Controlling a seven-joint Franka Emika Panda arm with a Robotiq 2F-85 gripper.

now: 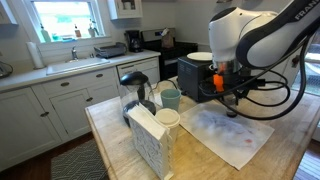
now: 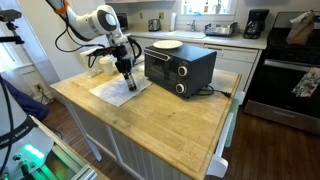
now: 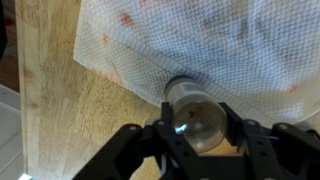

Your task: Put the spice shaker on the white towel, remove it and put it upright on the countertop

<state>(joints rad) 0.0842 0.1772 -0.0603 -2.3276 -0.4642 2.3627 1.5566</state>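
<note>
My gripper is holding the spice shaker by its clear base (image 3: 203, 126) with the black cap (image 1: 232, 112) down. Next, I lay the shaker on the white towel and then take the cap.
In the wrist view my gripper (image 3: 196, 128) is shut on the spice shaker (image 3: 192, 112), a small clear jar seen end-on between the two black fingers. It hangs over the edge of the white towel (image 3: 200, 45), which has pink stains. In both exterior views the gripper (image 1: 233, 103) (image 2: 130, 84) points down over the towel (image 1: 228, 133) (image 2: 117, 90) on the wooden countertop (image 1: 290, 150) (image 2: 150, 115). The shaker is in view there, sticking out below the fingers. I cannot tell whether it touches the cloth.
A black toaster oven (image 2: 180, 65) with a plate on top stands behind the towel. A teal mug (image 1: 171, 98), a white paper cup (image 1: 167, 120), a patterned napkin box (image 1: 150, 140) and a dark kettle (image 1: 136, 85) stand at one end of the island.
</note>
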